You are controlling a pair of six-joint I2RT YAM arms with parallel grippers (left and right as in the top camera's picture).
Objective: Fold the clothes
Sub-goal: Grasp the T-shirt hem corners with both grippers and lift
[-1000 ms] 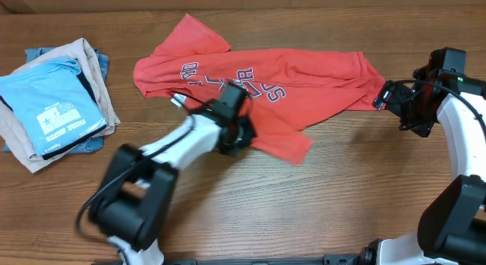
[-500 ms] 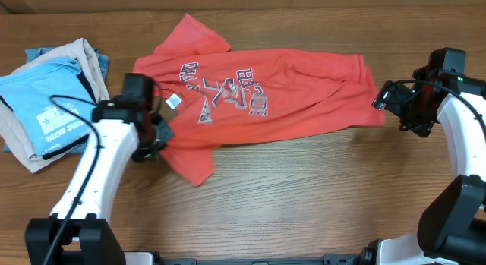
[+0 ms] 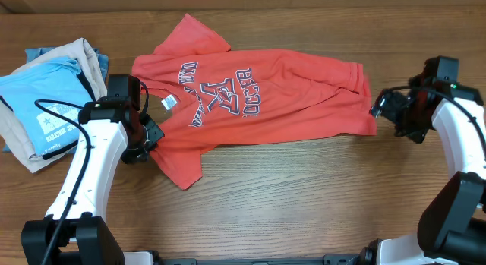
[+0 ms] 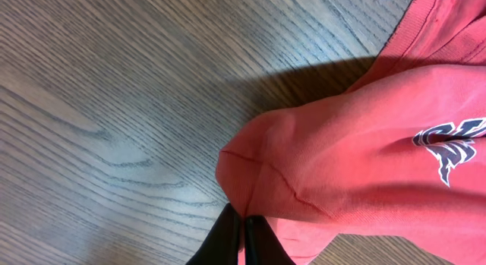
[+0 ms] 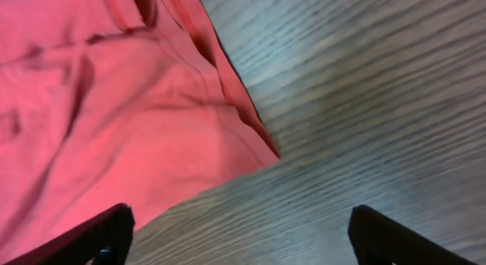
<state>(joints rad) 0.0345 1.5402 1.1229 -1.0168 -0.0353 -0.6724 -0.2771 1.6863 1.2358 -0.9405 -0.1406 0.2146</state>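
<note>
The T-shirt lies bunched (image 3: pixel 222 96) around its letters, so my right gripper should grab the hem corner (image 3: pixel 370 130). Both grippers can then lift the T-shirt and spread it flat before folding.
The coral-red T-shirt (image 3: pixel 288 98) lies spread across the middle of the table with its dark-and-white lettering (image 3: pixel 224 90) facing up and its white tag (image 3: pixel 168 102) near the collar. My left gripper (image 3: pixel 146 140) is shut on a fold of the shirt's left side. In the left wrist view the jaws (image 4: pixel 243 233) pinch the red cloth (image 4: pixel 357 166). My right gripper (image 3: pixel 382 110) is open just right of the shirt's hem corner. In the right wrist view the jaws (image 5: pixel 243 235) are wide apart over bare wood, with the shirt's edge (image 5: pixel 114 113) just ahead.
A stack of folded garments sits at the far left: a light blue printed T-shirt (image 3: pixel 53 105) on top of beige cloth (image 3: pixel 83 56) and denim (image 3: pixel 34 54). Bare wooden table (image 3: pixel 304 197) runs along the front.
My left gripper has pulled the shirt's fold from the centre over to the left, which has spread the shirt out somewhat and uncovered the lettering. The right arm has hardly moved.
</note>
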